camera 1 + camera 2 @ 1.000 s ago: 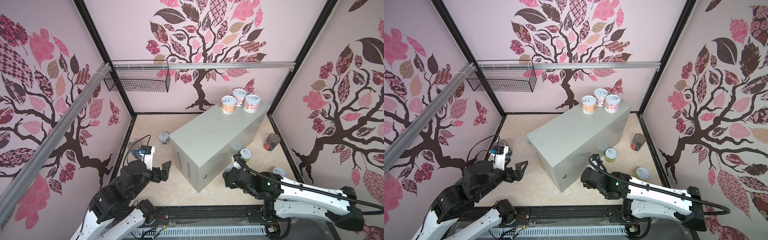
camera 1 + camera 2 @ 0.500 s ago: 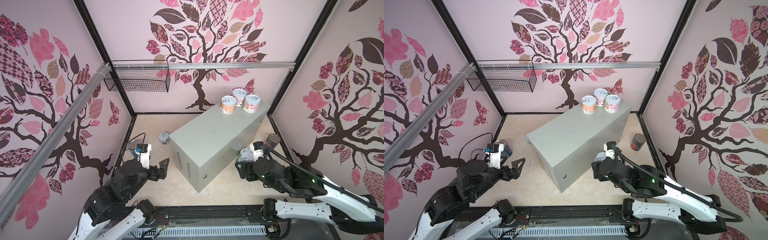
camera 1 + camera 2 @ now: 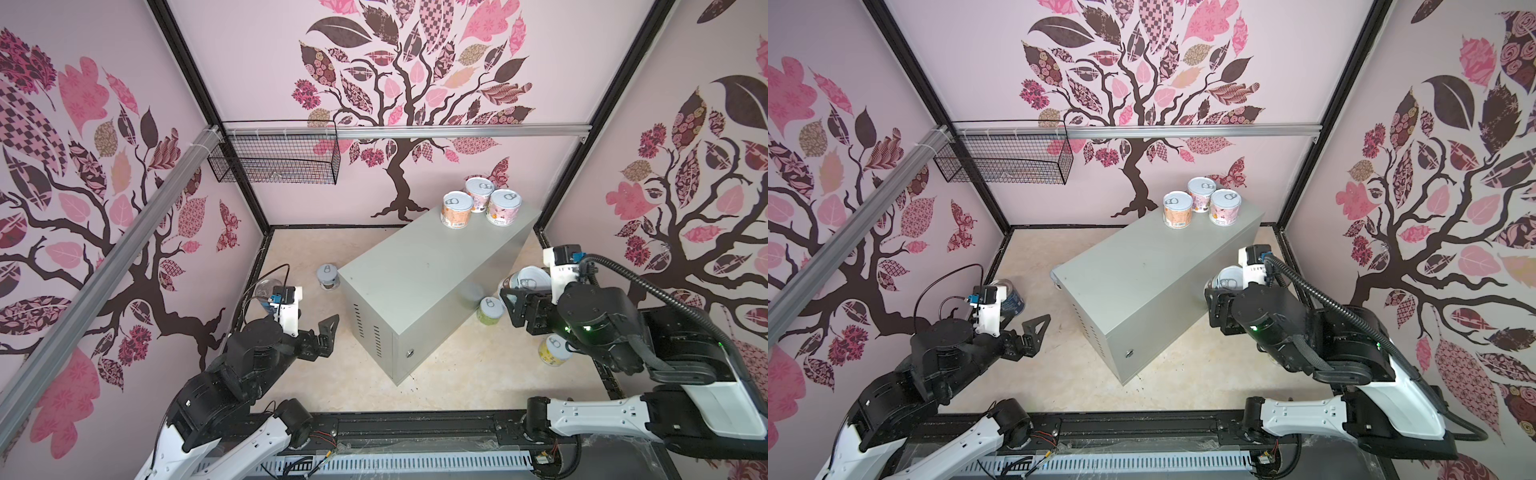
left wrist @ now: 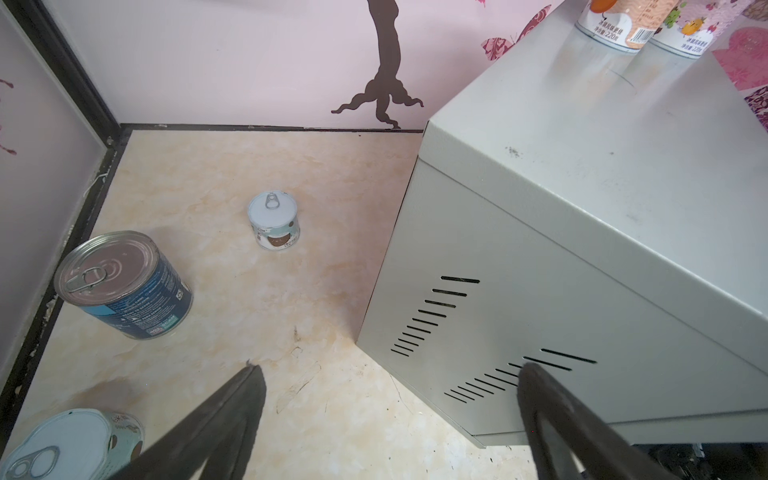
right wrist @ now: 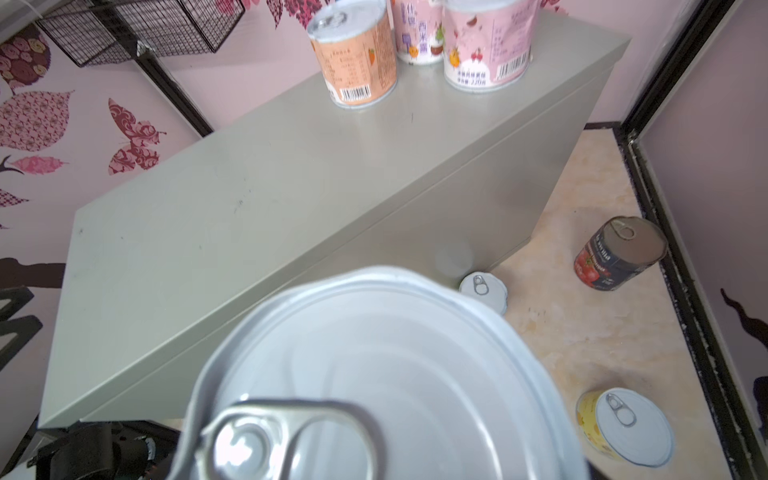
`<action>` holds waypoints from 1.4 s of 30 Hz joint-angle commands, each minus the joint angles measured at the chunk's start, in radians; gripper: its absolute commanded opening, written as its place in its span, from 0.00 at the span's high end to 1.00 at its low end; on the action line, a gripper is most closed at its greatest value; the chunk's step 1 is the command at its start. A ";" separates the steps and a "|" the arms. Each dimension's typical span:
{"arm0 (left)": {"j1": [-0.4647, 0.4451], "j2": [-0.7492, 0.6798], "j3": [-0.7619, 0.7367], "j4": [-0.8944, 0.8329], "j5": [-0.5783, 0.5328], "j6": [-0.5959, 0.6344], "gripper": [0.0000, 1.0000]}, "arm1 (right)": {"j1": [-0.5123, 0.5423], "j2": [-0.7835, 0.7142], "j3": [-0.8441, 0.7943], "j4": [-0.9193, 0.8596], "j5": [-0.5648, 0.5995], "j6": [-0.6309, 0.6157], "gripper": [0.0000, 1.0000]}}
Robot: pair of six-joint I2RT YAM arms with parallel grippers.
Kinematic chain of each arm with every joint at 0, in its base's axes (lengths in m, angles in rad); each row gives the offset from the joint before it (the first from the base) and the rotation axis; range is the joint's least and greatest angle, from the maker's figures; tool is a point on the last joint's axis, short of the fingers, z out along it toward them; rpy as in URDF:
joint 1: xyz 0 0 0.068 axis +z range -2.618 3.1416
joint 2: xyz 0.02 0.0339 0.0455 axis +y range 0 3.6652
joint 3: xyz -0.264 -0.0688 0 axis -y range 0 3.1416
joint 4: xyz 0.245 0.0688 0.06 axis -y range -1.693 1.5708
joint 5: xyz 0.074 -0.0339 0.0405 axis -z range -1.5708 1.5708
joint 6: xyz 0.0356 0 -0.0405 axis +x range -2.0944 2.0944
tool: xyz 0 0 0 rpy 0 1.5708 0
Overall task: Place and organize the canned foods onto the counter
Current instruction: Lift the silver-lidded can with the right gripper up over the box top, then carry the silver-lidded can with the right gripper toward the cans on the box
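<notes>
I should keep carrying the short pale can (image 3: 533, 277) with my right gripper to the open counter in front of the pastel cans (image 3: 480, 234) until the can's base touches the counter's top. The can is upright.
The counter (image 3: 424, 266) (image 3: 1154, 270) stands slantwise on the floor, with three pastel cans (image 3: 457, 208) (image 5: 357, 58) at its far end. My right gripper (image 3: 525, 293) is shut on a short pale can (image 3: 530, 279) (image 3: 1230, 280) (image 5: 374, 374), held above the floor beside the counter's right side. My left gripper (image 3: 328, 328) (image 4: 390, 370) hangs open and empty near the counter's vented end. On the floor stand a small can (image 3: 328, 276) (image 4: 274, 224), a blue can (image 3: 1011, 301) (image 4: 124, 286), a pale can (image 4: 75, 444), a green can (image 3: 490, 309), a yellow can (image 3: 555, 351) and a tomato can (image 5: 619, 253).
A black wire basket (image 3: 274, 160) hangs from the aluminium rail (image 3: 457, 132) on the back wall. Patterned walls close in the beige floor (image 3: 291, 249) on three sides. My right arm hides the tomato can in both top views.
My right arm has risen from the floor with the pale can and moved back along the counter's right side. The left gripper has drifted slightly left and stayed open.
</notes>
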 commanded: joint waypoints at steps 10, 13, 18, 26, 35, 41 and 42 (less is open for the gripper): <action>0.005 0.006 -0.003 0.030 0.035 0.019 0.02 | -0.352 0.225 0.305 0.078 -0.116 -0.331 0.45; 0.005 0.010 -0.010 0.044 0.041 0.023 0.02 | -0.448 0.240 0.233 0.188 -0.182 -0.382 0.45; 0.005 0.021 -0.024 0.059 0.070 0.017 0.02 | -0.559 0.338 0.255 0.256 -0.293 -0.411 0.44; 0.005 0.015 -0.020 0.038 0.043 0.044 0.02 | -0.666 0.457 0.293 0.312 -0.405 -0.439 0.44; 0.005 0.042 -0.022 0.049 0.061 0.053 0.02 | -0.746 0.547 0.315 0.341 -0.453 -0.473 0.43; 0.005 0.059 -0.017 0.045 0.039 0.074 0.02 | -0.768 0.594 0.359 0.343 -0.464 -0.487 0.41; 0.005 0.059 -0.016 0.044 0.036 0.079 0.02 | -0.767 0.602 0.369 0.338 -0.461 -0.492 0.40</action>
